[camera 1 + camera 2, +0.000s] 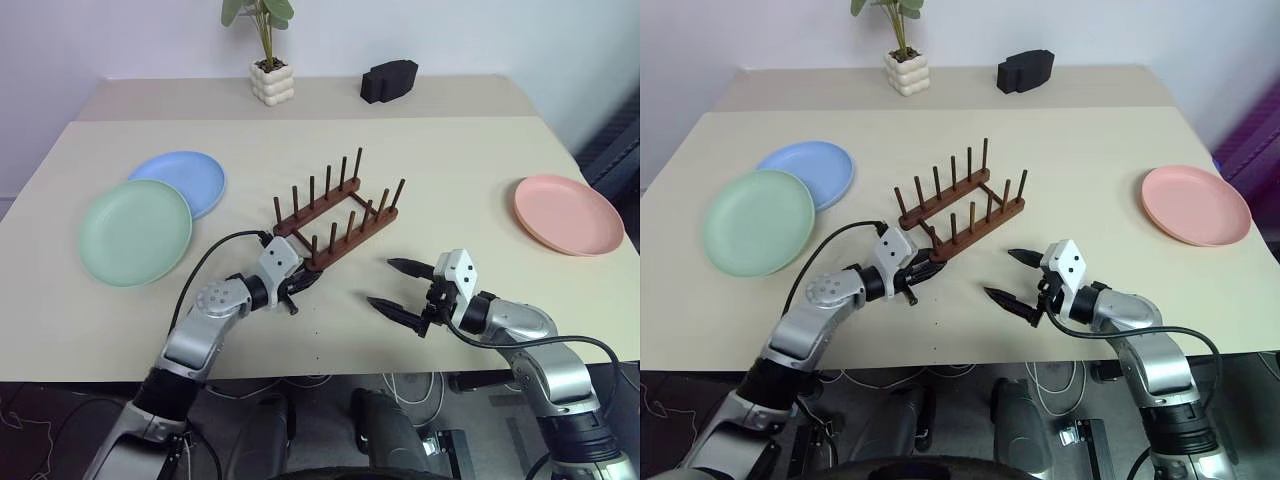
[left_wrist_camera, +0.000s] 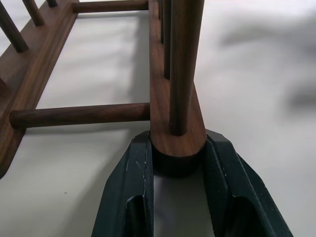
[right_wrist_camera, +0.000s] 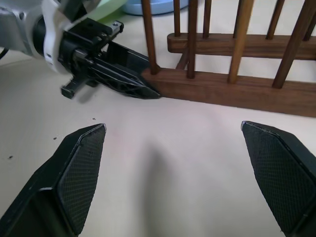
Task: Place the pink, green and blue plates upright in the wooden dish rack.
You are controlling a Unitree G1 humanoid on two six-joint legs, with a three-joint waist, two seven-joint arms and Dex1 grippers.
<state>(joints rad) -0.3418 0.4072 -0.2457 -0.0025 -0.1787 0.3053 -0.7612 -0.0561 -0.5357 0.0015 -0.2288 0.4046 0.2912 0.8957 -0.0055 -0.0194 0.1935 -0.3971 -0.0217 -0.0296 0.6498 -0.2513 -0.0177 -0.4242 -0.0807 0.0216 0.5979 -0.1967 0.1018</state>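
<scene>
My left gripper should square up the dish rack (image 1: 338, 213), open and push the near rail (image 1: 352, 240) straight with closed fingers, as the rack slants to the table's front edge.
The wooden dish rack (image 1: 335, 215) stands mid-table, its pegs upright and no plates in it. My left gripper (image 1: 305, 282) is shut on the near end of one rail, and in the left wrist view a finger (image 2: 131, 182) presses each side of that rail end (image 2: 177, 140). My right gripper (image 1: 380, 282) hovers open just right of the rack's near end, holding nothing. Its wrist view shows the rack (image 3: 232, 86) and the left gripper (image 3: 123, 74) ahead. The green plate (image 1: 135, 232) and the blue plate (image 1: 190, 178) lie flat and overlapping at the left. The pink plate (image 1: 568, 214) lies flat at the right.
A potted plant in a white pot (image 1: 272, 80) and a black block (image 1: 388, 80) stand at the back of the table. The table's front edge (image 1: 330, 372) runs just below both grippers.
</scene>
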